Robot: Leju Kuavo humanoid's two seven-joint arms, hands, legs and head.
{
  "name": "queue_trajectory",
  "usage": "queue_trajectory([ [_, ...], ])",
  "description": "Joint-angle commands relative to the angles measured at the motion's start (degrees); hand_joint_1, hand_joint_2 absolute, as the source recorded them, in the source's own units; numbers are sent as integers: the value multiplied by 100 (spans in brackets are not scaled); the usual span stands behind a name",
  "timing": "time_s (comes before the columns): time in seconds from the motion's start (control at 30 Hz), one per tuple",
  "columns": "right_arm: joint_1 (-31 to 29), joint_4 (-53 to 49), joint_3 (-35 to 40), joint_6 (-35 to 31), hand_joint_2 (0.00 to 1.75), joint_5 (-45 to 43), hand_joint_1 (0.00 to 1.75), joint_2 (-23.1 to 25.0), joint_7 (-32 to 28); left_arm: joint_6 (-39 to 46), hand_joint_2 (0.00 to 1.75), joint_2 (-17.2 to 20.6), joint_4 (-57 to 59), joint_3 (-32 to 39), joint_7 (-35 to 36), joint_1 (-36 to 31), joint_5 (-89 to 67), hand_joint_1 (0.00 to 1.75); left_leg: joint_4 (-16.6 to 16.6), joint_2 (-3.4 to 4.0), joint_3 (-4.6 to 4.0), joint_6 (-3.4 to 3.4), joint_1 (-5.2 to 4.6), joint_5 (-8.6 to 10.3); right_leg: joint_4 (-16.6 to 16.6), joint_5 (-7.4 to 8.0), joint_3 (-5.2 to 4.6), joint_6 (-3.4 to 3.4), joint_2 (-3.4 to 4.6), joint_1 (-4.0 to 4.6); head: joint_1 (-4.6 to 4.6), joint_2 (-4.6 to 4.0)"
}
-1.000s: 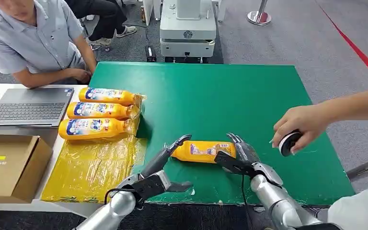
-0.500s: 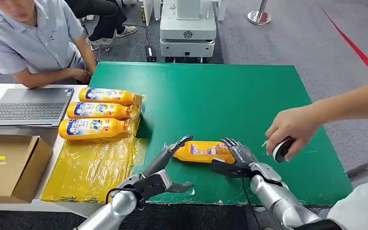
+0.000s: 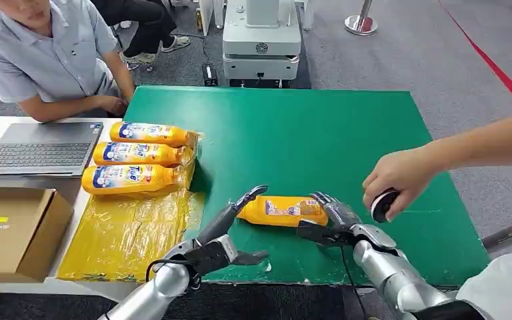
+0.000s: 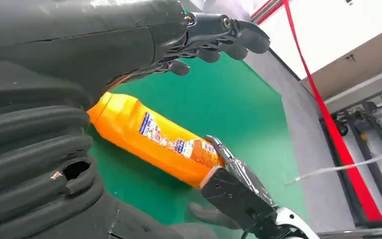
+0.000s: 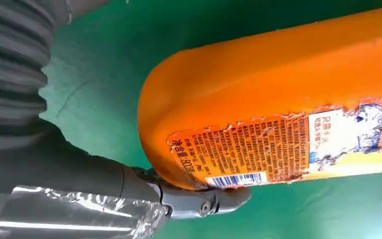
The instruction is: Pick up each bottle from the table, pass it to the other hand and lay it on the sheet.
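Note:
My gripper will turn the orange bottle (image 3: pixel 283 211) over onto the sheet, and the bottle will then show its hidden front label, because the small print and barcode (image 3: pixel 304 206) face up.
An orange bottle (image 3: pixel 283 210) (image 4: pixel 164 144) (image 5: pixel 278 99) lies on its side on the green table (image 3: pixel 320 133), near the front edge. My right hand (image 3: pixel 337 223) (image 4: pixel 238 194) sits at its base end, fingers at the far side of the base and thumb (image 5: pixel 189 199) clear of the bottle on the near side, without a closed grip. My left hand (image 3: pixel 220 243) (image 4: pixel 129 30) is open, its fingers stretched toward the cap end with nothing held. The yellow sheet (image 3: pixel 127 233) covers the table's left side. Three more orange bottles (image 3: pixel 137 157) lie side by side at its far end.
A person's hand (image 3: pixel 400 177) holding a small black round object (image 3: pixel 383 203) hovers just right of my right hand. A seated person (image 3: pixel 47 53), a laptop (image 3: pixel 40 147) and a cardboard box (image 3: pixel 13 230) are at the left. A white machine base (image 3: pixel 261 40) stands behind the table.
The person's hand with the round object has drifted left, closer to my right hand. My right hand has shifted slightly at the bottle's base. The bottle and left hand have barely moved.

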Motion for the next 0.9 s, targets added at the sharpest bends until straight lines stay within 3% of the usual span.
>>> queue_trajectory([
  [0.03,-390,135,-50,82,175,21,129,-78,231,-9,175,-21,-65,3,-28,-340,-21,0,0,0,0,0,0,0,0,0,0,0,0,0,0,0],
  [0.1,-377,133,-177,117,175,-113,175,-70,189,1,175,-21,-64,7,-31,-339,-30,0,0,0,0,0,0,0,0,0,0,0,0,0,2,0],
  [0.67,-245,118,-404,16,175,-294,175,-22,253,40,175,-25,-104,16,-38,-292,-74,0,0,0,0,0,0,0,0,0,0,0,0,0,0,0],
  [0.9,-99,-71,-896,-184,175,-858,175,148,-444,541,175,-147,-504,266,-496,90,21,0,0,0,0,0,0,0,0,0,0,0,0,0,0,0],
])
